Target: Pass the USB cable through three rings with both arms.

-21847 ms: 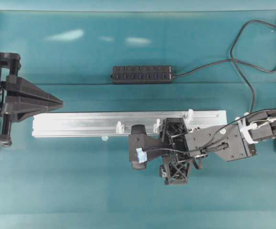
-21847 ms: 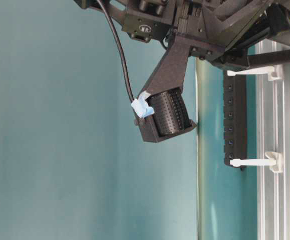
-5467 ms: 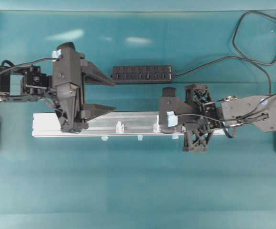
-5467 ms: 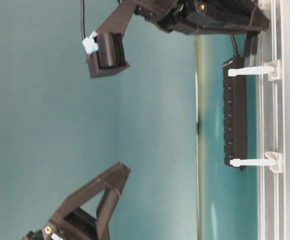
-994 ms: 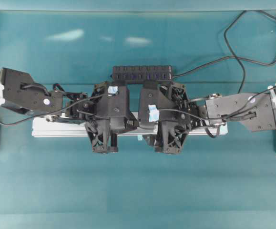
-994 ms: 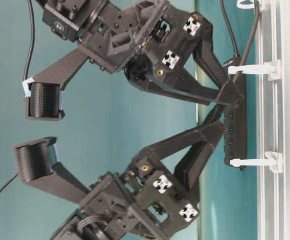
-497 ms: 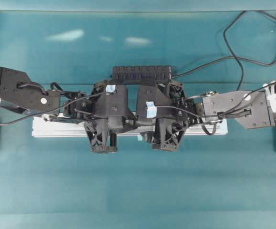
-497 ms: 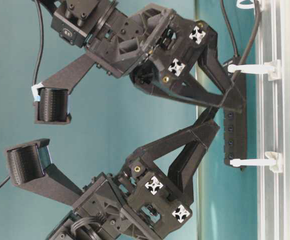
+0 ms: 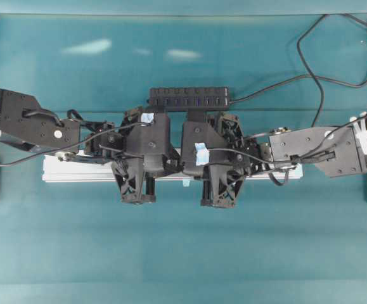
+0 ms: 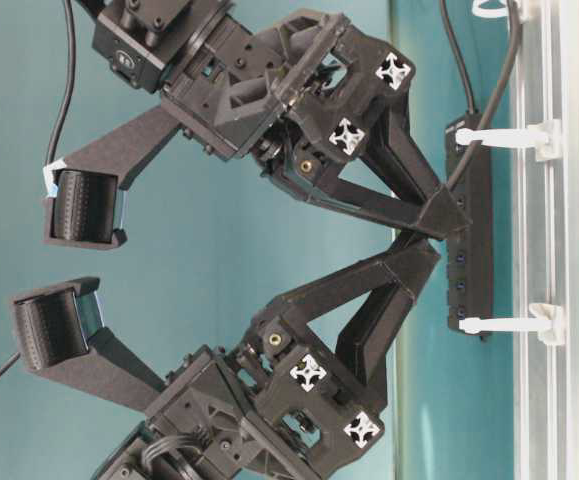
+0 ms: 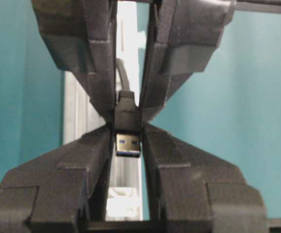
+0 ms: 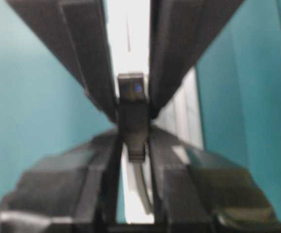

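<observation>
Next, my left gripper opens and moves back before my right gripper guides the plug into the last ring, because my left gripper is covering the plug's front end.
My two grippers meet tip to tip above the silver rail. The right gripper is shut on the black body of the USB cable's plug. The left gripper is closed round the plug's front end, and its metal tongue shows between the fingers. In the table-level view the left gripper and right gripper touch just off the rail. The cable trails back along the rail. Two rings stand on the rail there. Another ring shows under the left gripper.
The black multi-port hub lies just behind the grippers, its cord looping off to the far right. Both wrists hide the middle of the rail in the overhead view. Bare teal table lies in front.
The right gripper has risen and shifted across, its tip lifting towards the left gripper's tip. The left arm has come down and across to meet it. The plug is now between both tips.
</observation>
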Motion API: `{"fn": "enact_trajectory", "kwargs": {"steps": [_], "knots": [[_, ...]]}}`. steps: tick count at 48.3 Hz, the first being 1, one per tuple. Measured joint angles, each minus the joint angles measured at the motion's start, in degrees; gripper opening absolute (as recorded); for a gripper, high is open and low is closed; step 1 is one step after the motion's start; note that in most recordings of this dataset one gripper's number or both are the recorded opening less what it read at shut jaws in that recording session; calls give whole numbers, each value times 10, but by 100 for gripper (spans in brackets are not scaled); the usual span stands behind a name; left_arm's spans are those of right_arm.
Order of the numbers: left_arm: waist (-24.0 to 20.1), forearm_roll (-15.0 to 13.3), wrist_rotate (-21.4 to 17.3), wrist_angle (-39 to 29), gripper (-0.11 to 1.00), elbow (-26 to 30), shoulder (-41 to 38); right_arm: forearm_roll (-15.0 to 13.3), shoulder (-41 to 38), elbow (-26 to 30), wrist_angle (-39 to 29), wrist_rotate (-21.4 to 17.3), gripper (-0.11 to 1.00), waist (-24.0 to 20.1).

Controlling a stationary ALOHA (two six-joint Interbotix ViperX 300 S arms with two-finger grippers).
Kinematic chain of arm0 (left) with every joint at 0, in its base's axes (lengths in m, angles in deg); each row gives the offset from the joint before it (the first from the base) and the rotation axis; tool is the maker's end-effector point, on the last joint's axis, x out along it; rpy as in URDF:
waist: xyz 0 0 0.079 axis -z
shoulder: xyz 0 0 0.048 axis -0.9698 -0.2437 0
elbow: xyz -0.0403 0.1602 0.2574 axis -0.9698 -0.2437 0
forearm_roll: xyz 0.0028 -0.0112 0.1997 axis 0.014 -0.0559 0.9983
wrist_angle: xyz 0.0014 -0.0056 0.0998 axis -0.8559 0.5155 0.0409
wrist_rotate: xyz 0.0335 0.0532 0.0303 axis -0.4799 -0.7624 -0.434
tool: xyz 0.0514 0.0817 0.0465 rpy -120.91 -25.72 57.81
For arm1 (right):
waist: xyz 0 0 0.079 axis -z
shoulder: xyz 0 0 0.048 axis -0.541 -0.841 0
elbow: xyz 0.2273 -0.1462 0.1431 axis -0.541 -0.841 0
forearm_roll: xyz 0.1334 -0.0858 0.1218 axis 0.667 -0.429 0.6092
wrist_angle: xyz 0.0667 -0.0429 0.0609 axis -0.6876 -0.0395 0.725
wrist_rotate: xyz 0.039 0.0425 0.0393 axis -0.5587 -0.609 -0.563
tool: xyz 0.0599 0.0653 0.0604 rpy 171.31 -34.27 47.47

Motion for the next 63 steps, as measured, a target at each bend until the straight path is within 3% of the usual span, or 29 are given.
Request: {"fn": "enact_trajectory", "kwargs": {"steps": [28,30,41,51,63], "knots": [[-2,1,5,-1,23,0,0,0,1,-1,0,1,-6,0],[-3,1,6,-1,27,0,-1,0,1,0,0,0,-6,0],[-8,1,8,-12,84,0,1,-1,-4,3,-13,1,-6,-3],[-2,0,8,-40,81,-4,12,0,-11,16,-69,1,-6,-3],[-2,1,7,-62,81,-45,85,0,-32,33,-92,1,-6,-4]]}}
